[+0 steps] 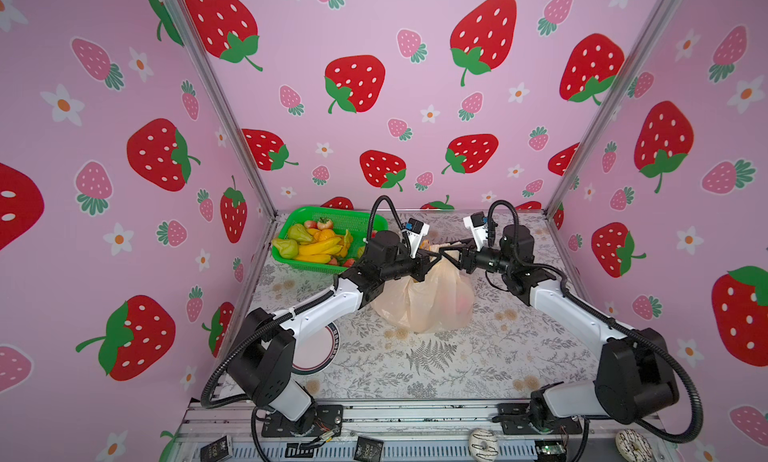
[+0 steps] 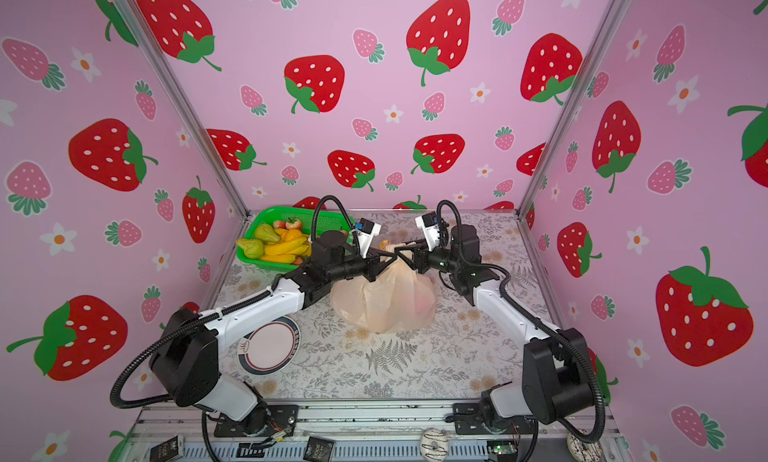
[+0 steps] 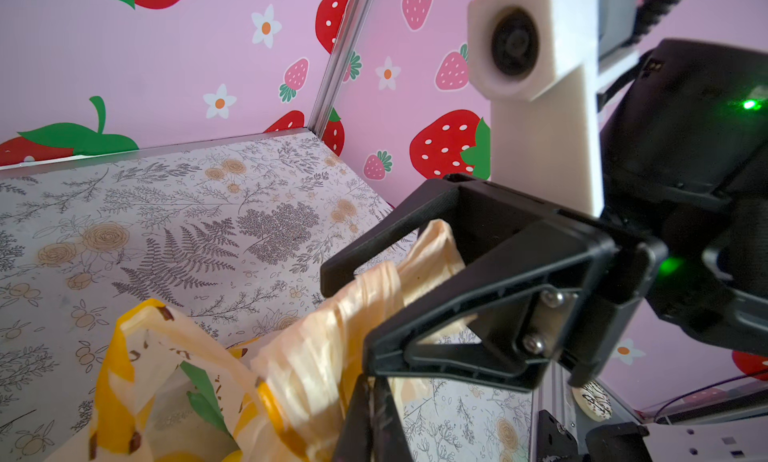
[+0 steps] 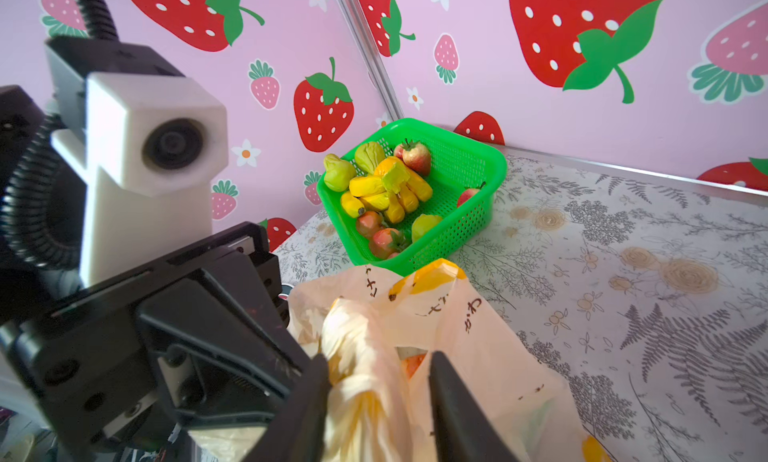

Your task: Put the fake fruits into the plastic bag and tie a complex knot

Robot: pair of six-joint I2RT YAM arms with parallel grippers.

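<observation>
My left gripper is holding plastic [image 3: 356, 317] next to the twisted bunch that my right gripper surrounds. Next, my right gripper clamps the bunch while my left gripper takes a new hold on lower plastic [image 3: 276, 410].
The peach plastic bag [image 1: 424, 302] [image 2: 382, 302] stands mid-table, with a pink fruit [image 1: 463, 302] showing through its side. Its handles are twisted into a knot-like bunch [image 3: 332, 335] [image 4: 361, 343] above it. My left gripper [image 1: 432, 258] [image 3: 368, 397] is shut on bag plastic beside that bunch. Coming from the opposite side, my right gripper [image 1: 446, 254] [image 4: 378, 360] has its jaws apart around the twisted bunch; one finger touches it, the other stands clear. More fake fruits [image 1: 316, 243] [image 4: 386, 189], bananas, pears and apples, lie in the green basket.
The green mesh basket [image 1: 353, 220] [image 4: 478, 164] sits in the back left corner. A round plate [image 2: 270, 343] lies under the left arm. Two toy donuts [image 1: 482, 443] [image 1: 631, 443] rest on the front rail. Pink walls close in three sides.
</observation>
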